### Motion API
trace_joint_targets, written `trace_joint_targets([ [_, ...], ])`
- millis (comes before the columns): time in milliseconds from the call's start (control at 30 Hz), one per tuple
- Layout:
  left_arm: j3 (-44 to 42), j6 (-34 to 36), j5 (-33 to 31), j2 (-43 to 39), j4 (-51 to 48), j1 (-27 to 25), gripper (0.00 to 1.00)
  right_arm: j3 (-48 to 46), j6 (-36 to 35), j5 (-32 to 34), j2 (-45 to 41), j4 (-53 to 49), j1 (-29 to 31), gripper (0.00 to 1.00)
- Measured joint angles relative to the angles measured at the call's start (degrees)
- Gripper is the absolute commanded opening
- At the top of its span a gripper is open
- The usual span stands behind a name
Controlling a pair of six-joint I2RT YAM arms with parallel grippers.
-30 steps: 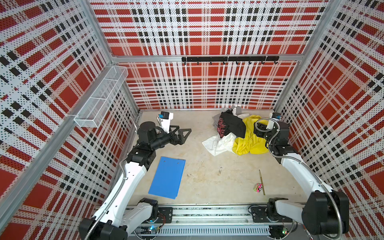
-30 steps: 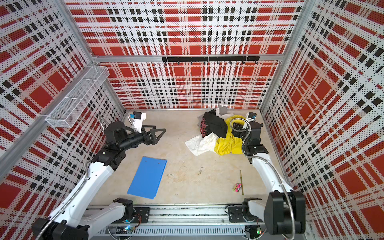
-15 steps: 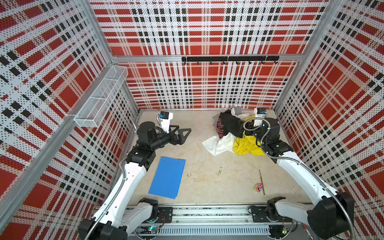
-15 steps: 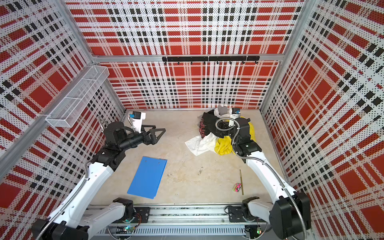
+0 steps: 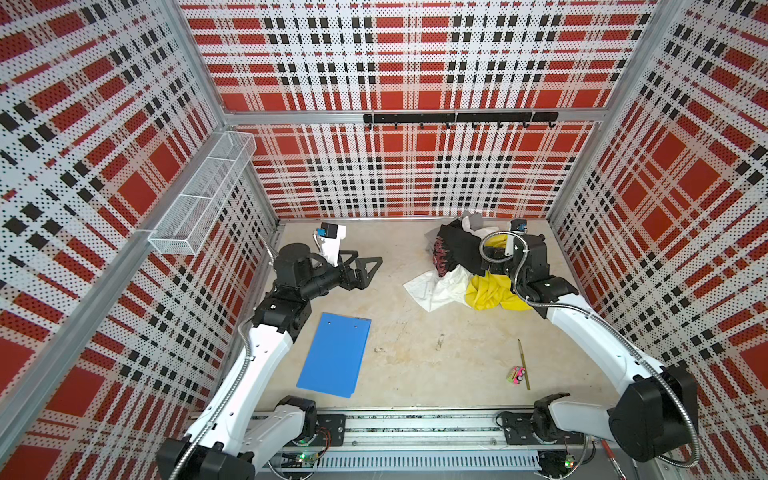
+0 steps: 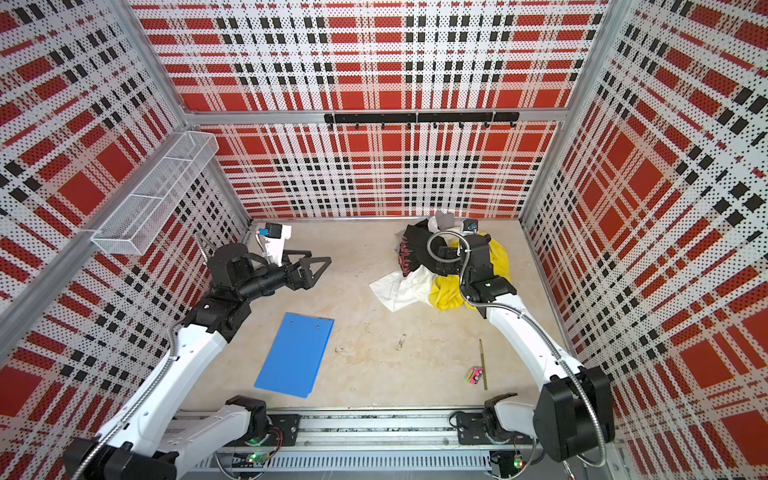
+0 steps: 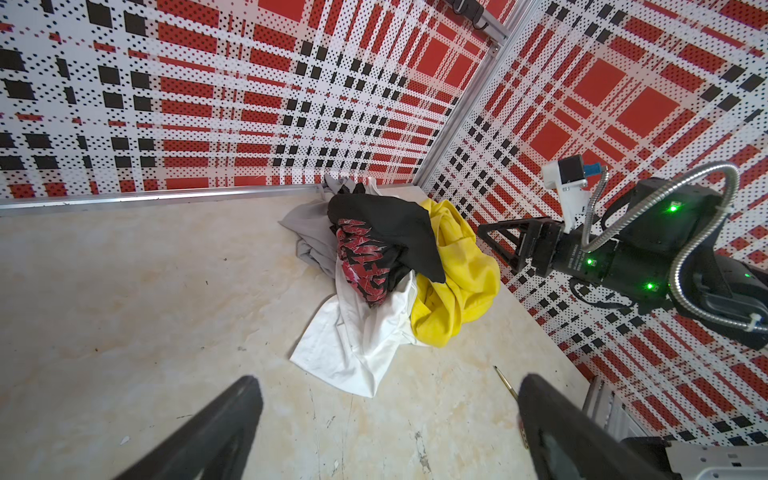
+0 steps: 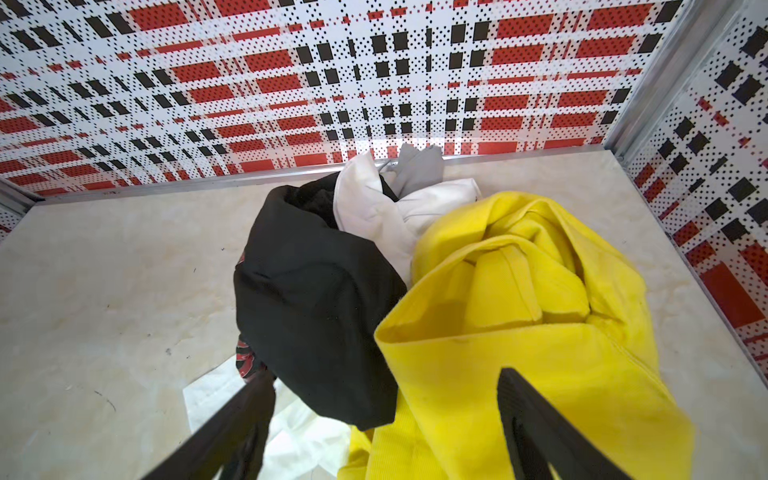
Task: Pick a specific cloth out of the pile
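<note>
Red print [image 5: 439,260] shows from beneath the bunched black cloth [image 5: 461,244], so I expect the cloth to open out long and show more print once I lift it.
The cloth [image 5: 457,247] [image 6: 419,245] is black with a red print and lies bunched on top of the pile, near the back wall. The pile also holds a yellow garment [image 5: 490,293], a white one [image 5: 432,286] and a grey one [image 8: 417,170]. My right gripper [image 8: 384,374] [image 5: 492,257] hangs open just above the pile. Between its jaws lie a black edge of the cloth [image 8: 316,299] and yellow folds [image 8: 519,316]. Well to the left of the pile my left gripper [image 5: 368,259] [image 7: 388,380] stands open over bare floor with nothing in it.
A blue folder [image 5: 334,359] lies flat at the front left. At the front right lie a thin stick [image 5: 523,363] and a small pink object [image 5: 516,375]. A wire basket [image 5: 203,199] hangs on the left wall and a hook rail [image 5: 459,118] on the back wall.
My right arm has swung left from the pile's right side to above it, and its jaws have widened. The left arm has not moved.
</note>
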Motion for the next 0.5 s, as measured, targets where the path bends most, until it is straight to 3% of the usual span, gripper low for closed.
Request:
trace_joint_targets([
  [233,0.0,0.0,0.5,0.0,0.0,0.0,0.99,3.2,-0.2,-11.8,4.3,0.6,-1.4,0.84],
  [500,-0.3,0.0,0.5,0.0,0.1,0.0,0.99,10.8,-1.5,-14.1,16.7,0.8,-1.5,0.93],
])
